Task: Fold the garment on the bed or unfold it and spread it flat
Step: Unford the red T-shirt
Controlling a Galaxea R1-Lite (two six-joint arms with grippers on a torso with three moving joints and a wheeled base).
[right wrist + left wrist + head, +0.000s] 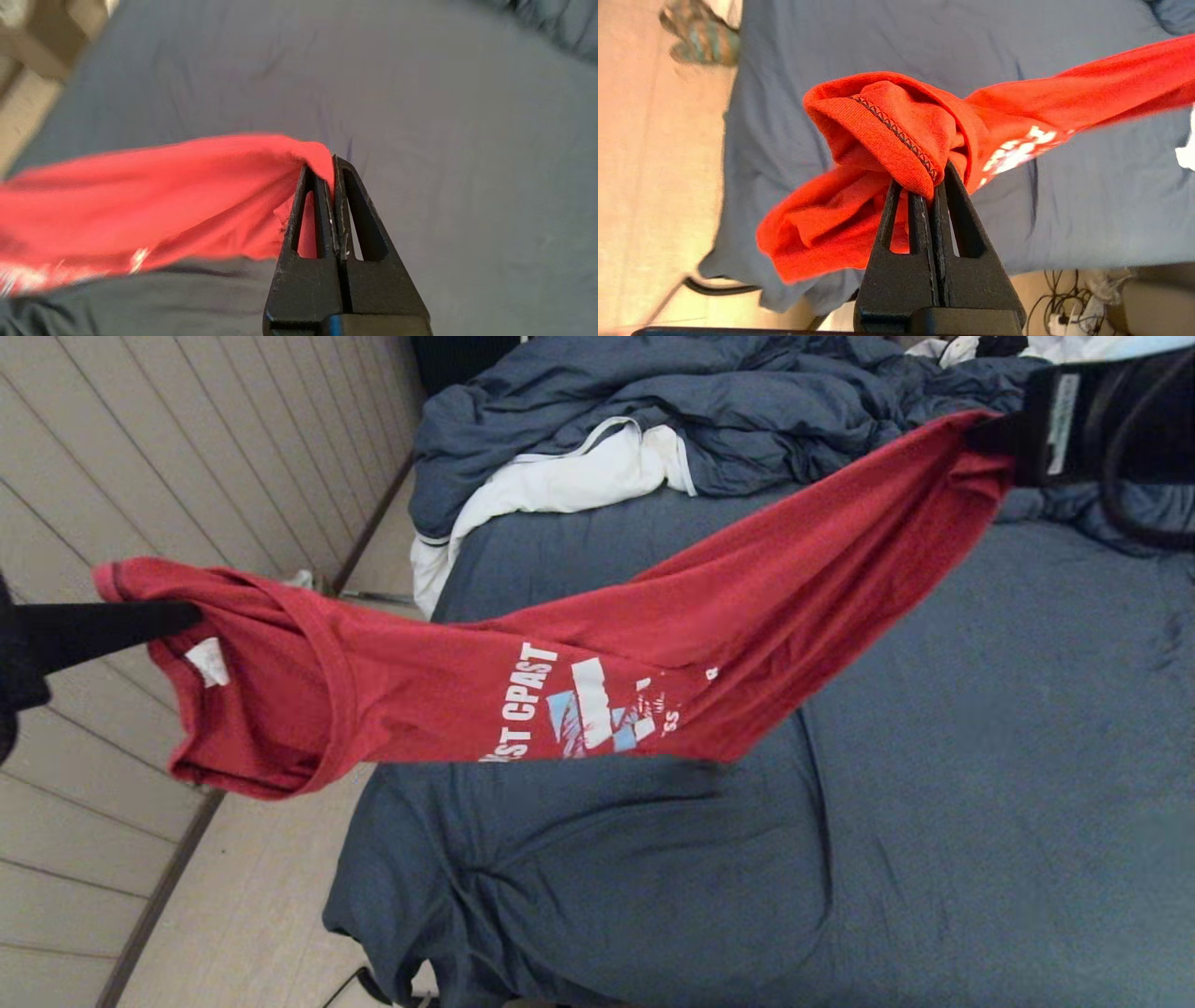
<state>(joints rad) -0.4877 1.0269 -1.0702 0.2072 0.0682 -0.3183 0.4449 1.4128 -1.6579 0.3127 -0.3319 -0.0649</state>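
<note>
I should use my left gripper to bring the red T-shirt's collar end over the bed before laying it down, because it hangs over the floor past the bed's edge.
The red T-shirt hangs stretched in the air above the bed, its white and light-blue print facing me and its white neck tag near the left end. My left gripper is shut on the collar end, out over the floor at the left. In the left wrist view the left gripper pinches a stitched red edge of the T-shirt. My right gripper is shut on the other end, high at the back right; the right wrist view shows the right gripper clamping the T-shirt.
A rumpled blue duvet is heaped at the head of the bed with a white cloth beside it. Pale wooden floor runs along the bed's left side. Cables lie on the floor by the bed's corner.
</note>
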